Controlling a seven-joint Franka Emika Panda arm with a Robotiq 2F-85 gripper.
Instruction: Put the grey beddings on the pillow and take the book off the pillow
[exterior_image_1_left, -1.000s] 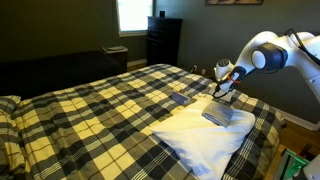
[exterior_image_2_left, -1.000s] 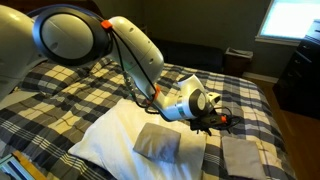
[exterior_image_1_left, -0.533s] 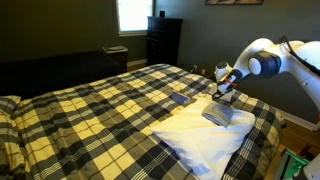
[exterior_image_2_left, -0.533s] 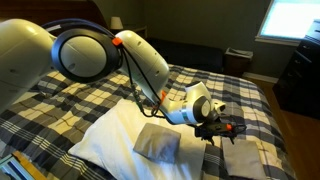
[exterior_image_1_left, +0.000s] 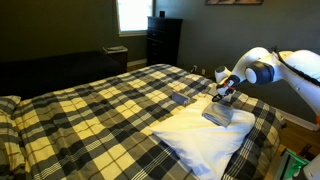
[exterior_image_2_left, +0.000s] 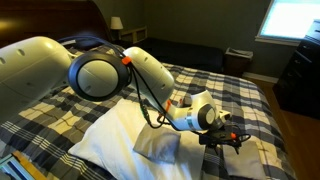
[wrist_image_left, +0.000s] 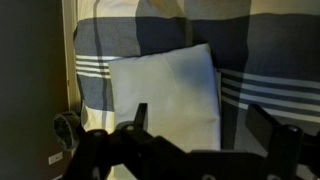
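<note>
I should keep moving down until my gripper's fingers reach the cloth (wrist_image_left: 192, 118) and pinch it, because the open fingers are on both sides of the free edge of the grey beddings (wrist_image_left: 217, 98).
The white pillow (exterior_image_1_left: 198, 146) lies on the plaid bedspread; it also shows in an exterior view (exterior_image_2_left: 105, 135). The grey beddings (exterior_image_1_left: 217, 115), a soft folded bundle, rest on the pillow's end nearest the arm, seen in both exterior views (exterior_image_2_left: 155, 145). The folded cloth (exterior_image_2_left: 243, 162), flat and pale, lies on the bedspread beside the pillow, close to the bed's edge. In the wrist view the folded cloth (wrist_image_left: 165, 95) fills the middle. My gripper (wrist_image_left: 203, 122) is open and empty, hovering just above the folded cloth's edge (exterior_image_2_left: 228, 138) (exterior_image_1_left: 224, 92).
The yellow-and-black plaid bedspread (exterior_image_1_left: 100, 110) covers the whole bed. The bed's edge (wrist_image_left: 68, 60) drops to dark floor right beside the folded cloth. A dark dresser (exterior_image_1_left: 163, 40) stands beside the window at the far wall. The arm's body (exterior_image_2_left: 100, 75) reaches over the pillow.
My gripper has moved away from the pillow, over the folded cloth and a little lower. The beddings and the folded cloth have not moved.
</note>
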